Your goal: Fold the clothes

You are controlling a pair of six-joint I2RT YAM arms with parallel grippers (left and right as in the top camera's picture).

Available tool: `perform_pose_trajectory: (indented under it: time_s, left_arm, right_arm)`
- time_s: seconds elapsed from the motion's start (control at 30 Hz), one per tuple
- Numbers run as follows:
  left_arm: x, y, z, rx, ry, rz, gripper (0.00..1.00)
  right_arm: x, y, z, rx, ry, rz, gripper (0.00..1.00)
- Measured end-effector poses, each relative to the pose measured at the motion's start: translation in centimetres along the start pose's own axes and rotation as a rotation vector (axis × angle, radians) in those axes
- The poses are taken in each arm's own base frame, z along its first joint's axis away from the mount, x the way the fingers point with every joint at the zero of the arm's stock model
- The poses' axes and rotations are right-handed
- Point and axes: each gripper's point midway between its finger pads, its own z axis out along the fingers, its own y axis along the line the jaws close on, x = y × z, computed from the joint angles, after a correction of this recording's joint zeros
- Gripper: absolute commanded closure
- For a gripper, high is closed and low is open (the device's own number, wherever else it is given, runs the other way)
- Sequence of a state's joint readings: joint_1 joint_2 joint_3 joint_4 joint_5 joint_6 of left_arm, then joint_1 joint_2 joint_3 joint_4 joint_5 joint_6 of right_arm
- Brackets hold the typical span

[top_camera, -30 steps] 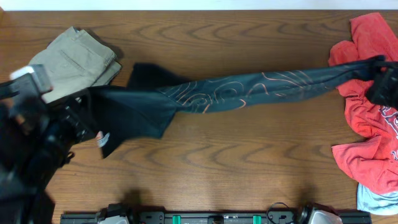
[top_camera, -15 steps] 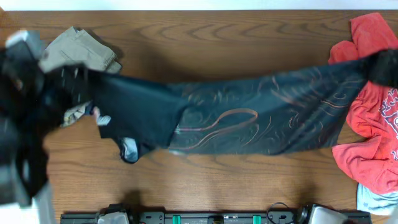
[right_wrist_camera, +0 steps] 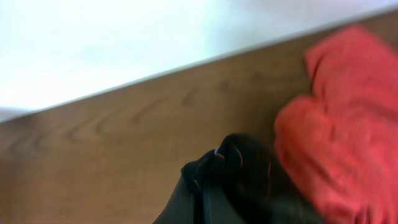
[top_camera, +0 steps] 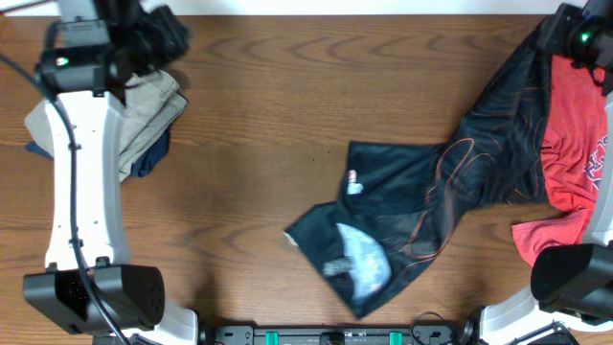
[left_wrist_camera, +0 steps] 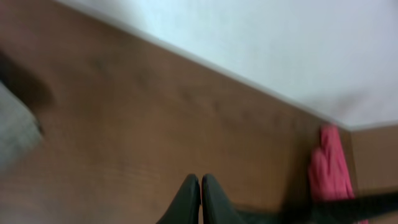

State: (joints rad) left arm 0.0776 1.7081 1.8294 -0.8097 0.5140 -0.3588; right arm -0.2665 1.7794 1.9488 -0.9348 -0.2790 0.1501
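My left gripper should stretch out the black jersey by its loose outward left corner [top_camera: 358, 153], because my right gripper holds one end of the jersey and the rest of it [top_camera: 402, 206] lies crumpled.
The black jersey [top_camera: 421, 206] with thin orange lines and white logos lies crumpled on the right half of the table. One end rises to the back right corner. My right gripper [top_camera: 565, 34] is there, shut on a bunched black edge of the jersey [right_wrist_camera: 239, 171], which shows in the right wrist view. My left gripper [top_camera: 158, 34] is at the back left, over the khaki trousers. In the left wrist view its fingers [left_wrist_camera: 200, 190] are shut together with nothing between them.
Folded khaki-beige trousers [top_camera: 144, 110] lie at the back left over a dark blue cloth. A red garment [top_camera: 575, 163] lies at the right edge, partly under the jersey; it also shows in the right wrist view [right_wrist_camera: 342, 124]. A light blue cloth [top_camera: 603, 240] is at the right edge.
The left gripper has let go of the jersey and moved to the back left. The jersey's left end has dropped and slid right, crumpling at centre right. The right gripper moved back, still holding it.
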Motion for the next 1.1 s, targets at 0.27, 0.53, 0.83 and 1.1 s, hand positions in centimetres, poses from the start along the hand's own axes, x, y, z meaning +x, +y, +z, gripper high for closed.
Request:
perform_pose_trajectory:
  time_s: [0.27, 0.53, 0.83, 1.1]
  left_arm:
    - [9.9, -5.3, 3.0, 0.041, 0.319, 0.094, 0.55]
    - [18.1, -7.8, 9.6, 0.045, 0.563, 0.157, 0.25]
    - [26.1, -6.2, 18.2, -0.017, 0.745, 0.145, 0.17]
    - [31.5, -6.8, 23.4, 0.019, 0.786, 0.222, 0.17]
  right_arm:
    - [4.1, -0.4, -0.3, 0.025, 0.163, 0.033, 0.99]
    - [6.2, -1.7, -0.8, 0.101, 0.249, 0.038, 0.99]
    - [6.9, -2.0, -1.1, 0.117, 0.279, 0.031, 0.99]
    - [7.8, -2.2, -1.4, 0.128, 0.315, 0.035, 0.99]
